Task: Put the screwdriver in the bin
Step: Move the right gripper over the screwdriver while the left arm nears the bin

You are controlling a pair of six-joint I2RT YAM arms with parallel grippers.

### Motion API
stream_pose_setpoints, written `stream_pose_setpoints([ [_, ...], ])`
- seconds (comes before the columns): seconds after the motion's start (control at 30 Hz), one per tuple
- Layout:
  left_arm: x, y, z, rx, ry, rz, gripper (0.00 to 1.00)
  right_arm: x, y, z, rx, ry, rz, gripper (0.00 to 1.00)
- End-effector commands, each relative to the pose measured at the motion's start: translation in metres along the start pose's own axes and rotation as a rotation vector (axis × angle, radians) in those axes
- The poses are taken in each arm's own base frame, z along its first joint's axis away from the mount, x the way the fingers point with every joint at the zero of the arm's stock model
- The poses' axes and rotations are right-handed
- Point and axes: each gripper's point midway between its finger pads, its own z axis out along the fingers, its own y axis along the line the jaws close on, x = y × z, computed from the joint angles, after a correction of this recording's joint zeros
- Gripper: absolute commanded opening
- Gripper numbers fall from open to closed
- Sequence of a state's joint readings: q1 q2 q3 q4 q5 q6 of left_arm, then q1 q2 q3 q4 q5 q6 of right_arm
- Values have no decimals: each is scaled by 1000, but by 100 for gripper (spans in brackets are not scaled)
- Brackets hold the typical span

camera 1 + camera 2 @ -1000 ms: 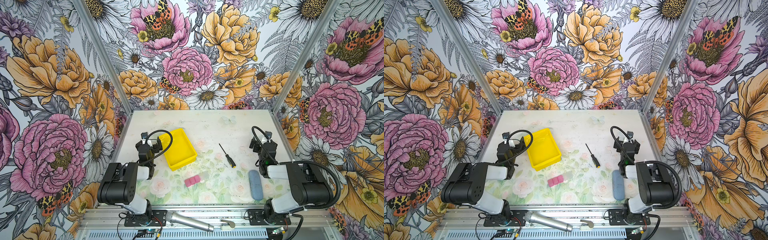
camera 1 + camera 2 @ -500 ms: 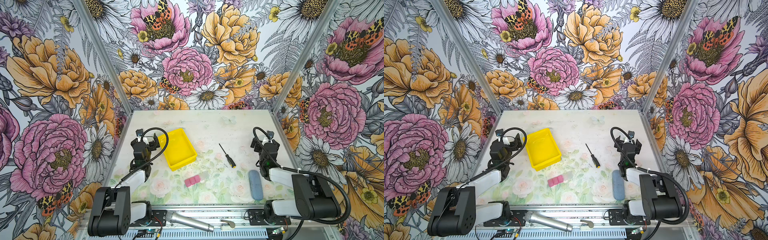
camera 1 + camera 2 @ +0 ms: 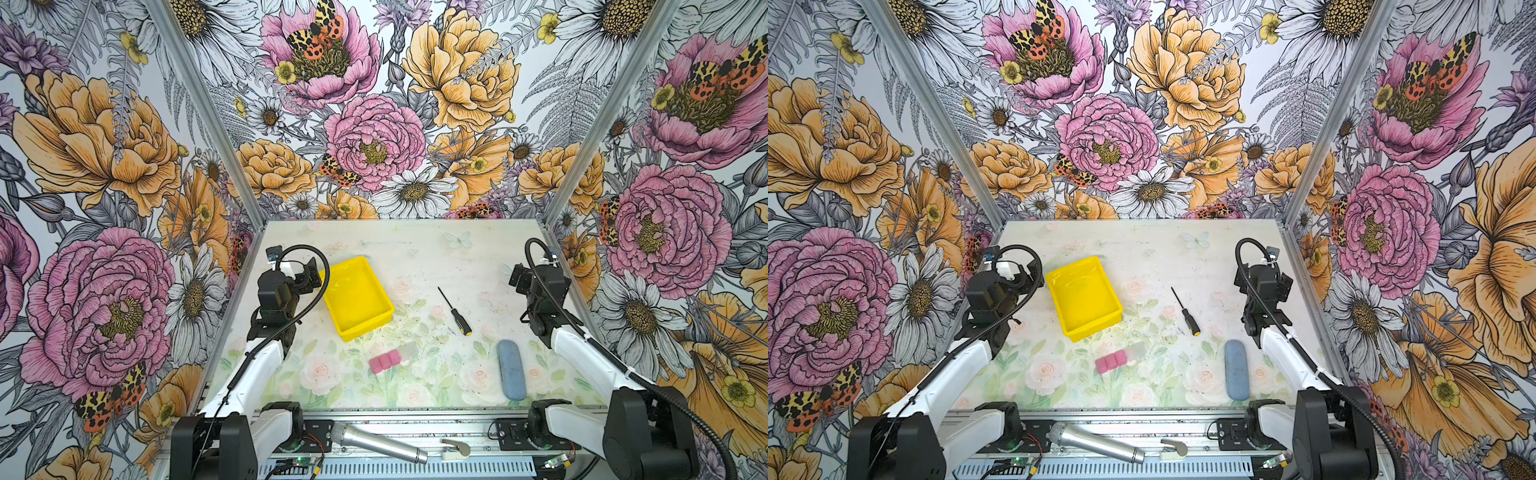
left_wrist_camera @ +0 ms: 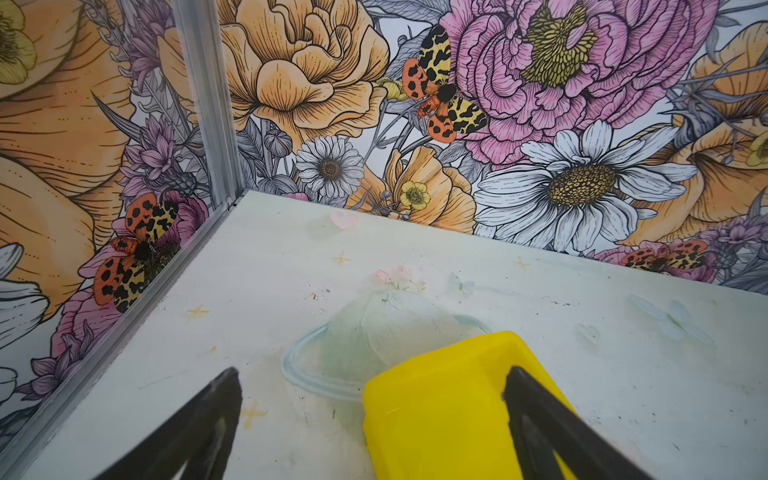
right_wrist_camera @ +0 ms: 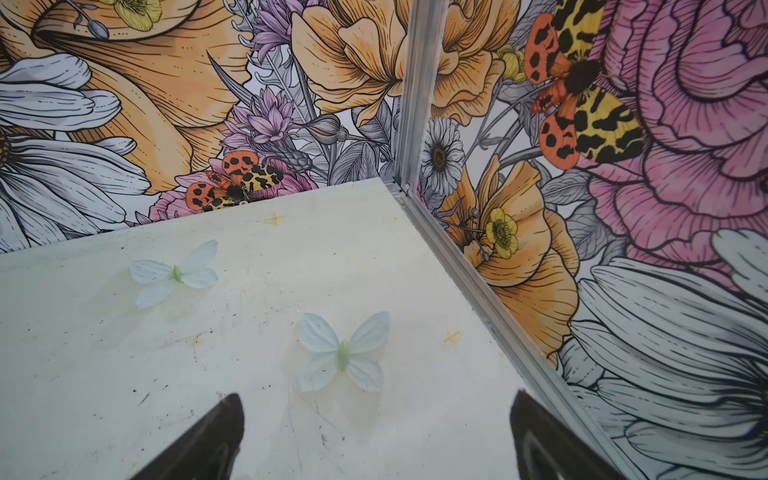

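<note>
The screwdriver's handle [image 3: 461, 321] lies clear of the blue case and the pink blocks, so my right gripper carries on moving toward the handle [image 3: 1190, 321] and then closes across it.
The screwdriver [image 3: 454, 311] [image 3: 1185, 311], slim with a black and yellow handle, lies flat on the table right of the middle, its tip pointing away. The yellow bin [image 3: 365, 328] [image 3: 1088, 330] sits left of it with nothing inside. My left gripper [image 3: 305, 276] [image 3: 1021, 276] hovers open by the bin's far left corner. In the left wrist view this gripper [image 4: 372, 374] has the bin's corner [image 4: 436, 407] between its fingers, without touching. My right gripper [image 3: 536, 276] [image 3: 1262, 276] [image 5: 377, 395] is open over bare table by the right wall, well right of the screwdriver.
A row of pink blocks [image 3: 384, 360] lies in front of the bin. A blue oblong case [image 3: 511, 370] lies near the front right. A silver microphone [image 3: 378, 444] rests on the front rail. Floral walls enclose the table on three sides.
Both arms have unfolded from their low, tucked pose and lifted their grippers, which stay open. The screwdriver, bin and other objects have not moved.
</note>
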State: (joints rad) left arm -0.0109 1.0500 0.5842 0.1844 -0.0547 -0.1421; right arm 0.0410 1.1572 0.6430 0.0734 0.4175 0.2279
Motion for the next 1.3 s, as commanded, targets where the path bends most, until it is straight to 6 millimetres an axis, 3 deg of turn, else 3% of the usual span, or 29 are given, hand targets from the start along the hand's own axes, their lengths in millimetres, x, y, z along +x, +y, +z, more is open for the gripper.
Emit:
stream_pose_setpoints([
  [0.0, 7, -14, -6, 28, 98, -51, 99, 1, -6, -14, 32, 101, 30, 99],
  [0.27, 12, -49, -15, 13, 177, -8, 99, 4, 1, -47, -21, 226, 64, 99],
  [0.53, 34, -76, -21, 97, 322, -139, 99, 26, 18, -61, -30, 436, 115, 99],
  [1.03, 58, -141, -50, 271, 484, -196, 99, 90, 98, -92, -245, 687, -68, 100],
  [1.27, 70, -152, -60, 283, 552, -197, 99, 123, 128, -101, -348, 771, -129, 99],
])
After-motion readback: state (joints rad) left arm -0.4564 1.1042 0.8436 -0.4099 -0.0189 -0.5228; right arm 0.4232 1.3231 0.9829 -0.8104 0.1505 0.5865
